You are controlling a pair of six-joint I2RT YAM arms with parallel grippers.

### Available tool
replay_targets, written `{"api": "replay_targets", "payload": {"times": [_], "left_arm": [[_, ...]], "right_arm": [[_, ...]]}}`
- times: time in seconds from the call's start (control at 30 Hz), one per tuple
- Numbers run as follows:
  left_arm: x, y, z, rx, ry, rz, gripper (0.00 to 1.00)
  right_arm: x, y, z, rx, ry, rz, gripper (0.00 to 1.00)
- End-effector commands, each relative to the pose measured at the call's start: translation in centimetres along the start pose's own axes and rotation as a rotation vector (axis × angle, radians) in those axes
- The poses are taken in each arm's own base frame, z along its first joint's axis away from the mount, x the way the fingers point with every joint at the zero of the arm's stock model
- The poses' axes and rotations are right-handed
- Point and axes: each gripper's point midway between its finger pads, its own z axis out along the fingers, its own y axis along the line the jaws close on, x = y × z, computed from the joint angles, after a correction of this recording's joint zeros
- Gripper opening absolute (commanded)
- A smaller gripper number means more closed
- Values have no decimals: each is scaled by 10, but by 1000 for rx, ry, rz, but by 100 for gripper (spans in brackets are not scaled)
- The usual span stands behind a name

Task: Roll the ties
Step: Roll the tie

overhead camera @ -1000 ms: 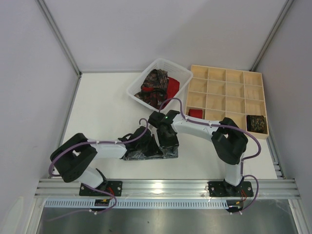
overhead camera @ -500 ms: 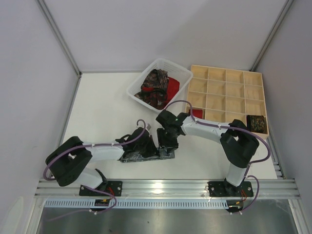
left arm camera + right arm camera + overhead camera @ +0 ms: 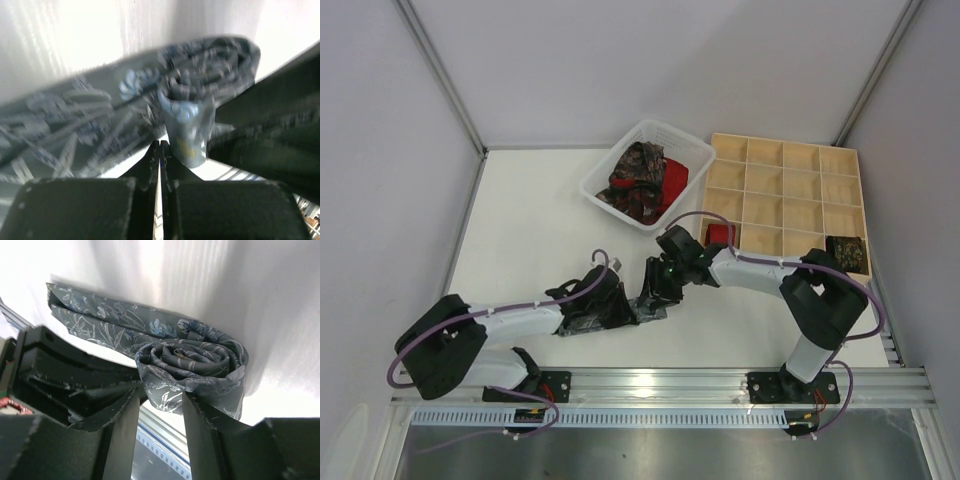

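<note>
Next, my left gripper lifts away, as it crowds the roll and covers the tie's flat strip, before my right gripper pulls the roll [image 3: 652, 309] toward its own side.
A grey patterned tie [image 3: 588, 322] lies near the table's front, one end wound into a loose roll [image 3: 192, 360], the rest a flat strip [image 3: 95, 315]. My right gripper [image 3: 161, 392] is closed on the roll's near edge, with fabric filling the gap between its fingers. In the top view that gripper [image 3: 655, 292] sits at the tie's right end. My left gripper [image 3: 160, 144] is shut with nothing in it, its tips just below the blurred tie [image 3: 100, 110]; from above it [image 3: 617, 306] rests on the strip. More ties [image 3: 642, 180] lie heaped in the basket.
The white plastic basket [image 3: 602, 176] stands at the back centre. To its right is the wooden grid tray [image 3: 785, 205], holding a red roll [image 3: 722, 233] and a dark roll [image 3: 846, 252]. The metal rail [image 3: 660, 382] runs along the near edge.
The right gripper has swung back and to the right, and the tie's right end has shifted left. The left arm has stretched lower and further left along the tie.
</note>
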Motion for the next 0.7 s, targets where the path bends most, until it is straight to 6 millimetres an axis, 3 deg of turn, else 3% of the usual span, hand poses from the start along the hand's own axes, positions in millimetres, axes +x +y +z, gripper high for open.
{"api": "replay_targets", "payload": {"times": [0.0,0.3,0.43,0.67], "left_arm": [[-3,3,-15,0,-39,14,0],[-45,-18,-67,68,-221,-4,2],[-56,-21,-62,62,-216,-6,2],[-64,-26,-42,66,-192,-1,1]], "right_arm": [[-8,7,8,-45,-27,-13,43],[-10,9,8,-60,-27,-21,18],[-7,3,18,-50,-1,-12,0],[-6,-1,25,-38,3,-8,0]]}}
